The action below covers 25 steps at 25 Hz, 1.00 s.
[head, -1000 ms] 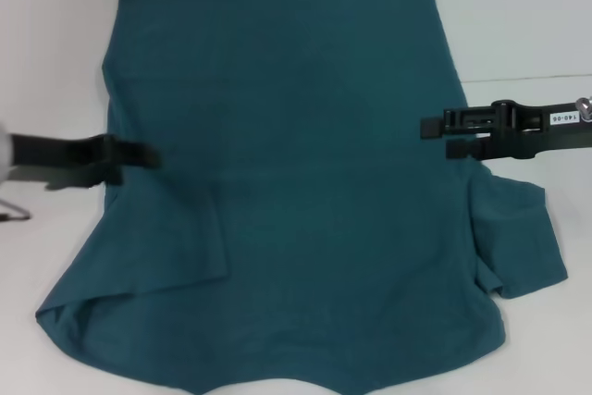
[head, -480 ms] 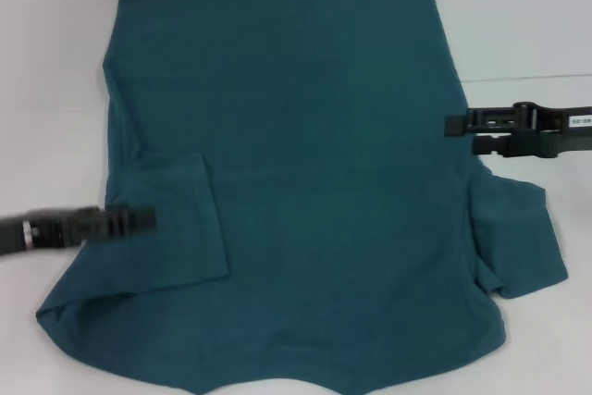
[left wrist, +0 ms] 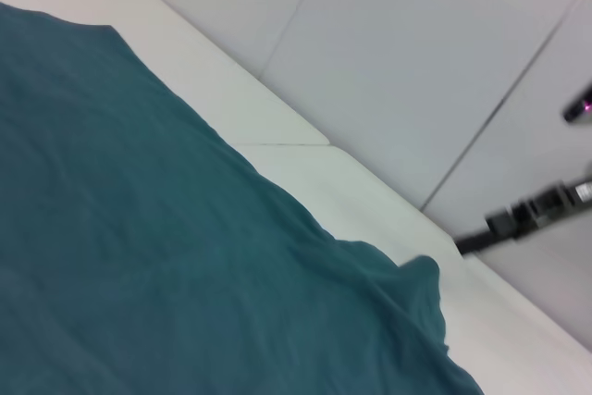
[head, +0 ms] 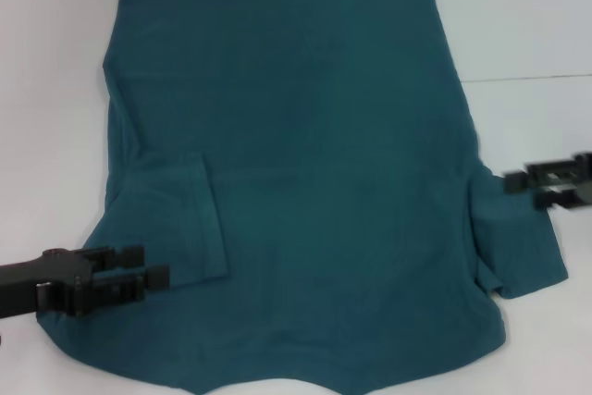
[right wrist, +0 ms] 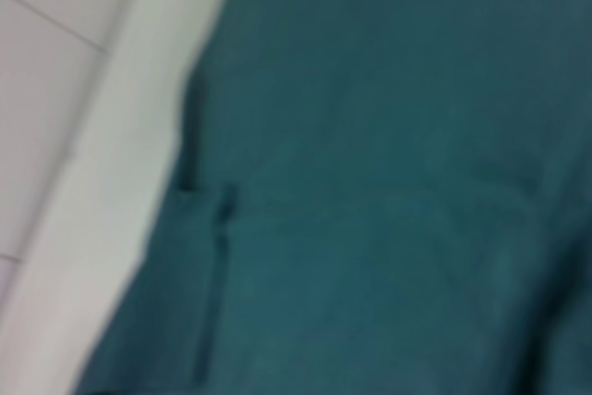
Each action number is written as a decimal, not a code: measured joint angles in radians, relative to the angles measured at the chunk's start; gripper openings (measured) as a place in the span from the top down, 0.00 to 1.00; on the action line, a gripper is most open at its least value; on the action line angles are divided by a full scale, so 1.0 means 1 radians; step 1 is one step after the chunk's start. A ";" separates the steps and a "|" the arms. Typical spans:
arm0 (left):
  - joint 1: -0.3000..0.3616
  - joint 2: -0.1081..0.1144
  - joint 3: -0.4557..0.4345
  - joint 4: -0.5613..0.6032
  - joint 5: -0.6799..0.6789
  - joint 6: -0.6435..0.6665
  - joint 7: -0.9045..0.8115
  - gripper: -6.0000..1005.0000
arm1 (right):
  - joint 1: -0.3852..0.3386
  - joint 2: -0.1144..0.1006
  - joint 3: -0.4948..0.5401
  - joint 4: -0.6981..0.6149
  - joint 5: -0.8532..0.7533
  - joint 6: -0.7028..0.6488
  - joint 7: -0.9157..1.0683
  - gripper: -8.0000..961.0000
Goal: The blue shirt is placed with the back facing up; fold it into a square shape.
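The sleeve [head: 552,226] under the robot's right gripper sticks out past the side [head: 485,273] of the shirt, so it needs to be gripped and folded in over the body of the shirt next.
The blue shirt [head: 314,164] lies spread flat on the white table [head: 518,25], plain side up. Its left sleeve [head: 176,219] is folded in over the body. Its right sleeve [head: 518,247] still sticks out sideways. My left gripper [head: 148,265] hovers open over the shirt's near left corner, holding nothing. My right gripper [head: 523,188] is open at the shirt's right edge, just above the right sleeve. The left wrist view shows the shirt [left wrist: 139,228] and, far off, the right gripper [left wrist: 518,219]. The right wrist view shows the shirt [right wrist: 388,182] close up.
Bare white table surrounds the shirt on the left, right and far sides. A thin seam line [head: 527,78] crosses the table on the right. The shirt's near edge reaches the bottom of the head view.
My left gripper has moved from the shirt's left edge down toward the near left corner, uncovering the folded-in left sleeve. My right gripper has drawn back to the right and nearer.
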 joint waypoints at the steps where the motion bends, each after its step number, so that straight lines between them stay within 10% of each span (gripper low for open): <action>1: -0.002 0.001 -0.003 0.001 -0.001 -0.002 -0.015 0.28 | -0.011 -0.003 0.011 -0.013 -0.027 -0.007 0.015 0.08; 11: -0.016 0.001 -0.007 -0.003 -0.016 -0.014 -0.054 0.28 | -0.040 -0.014 0.139 -0.045 -0.210 -0.010 0.063 0.08; 25: -0.015 -0.006 -0.007 -0.005 -0.028 -0.025 -0.054 0.28 | 0.025 0.029 0.112 0.088 -0.204 0.216 0.010 0.08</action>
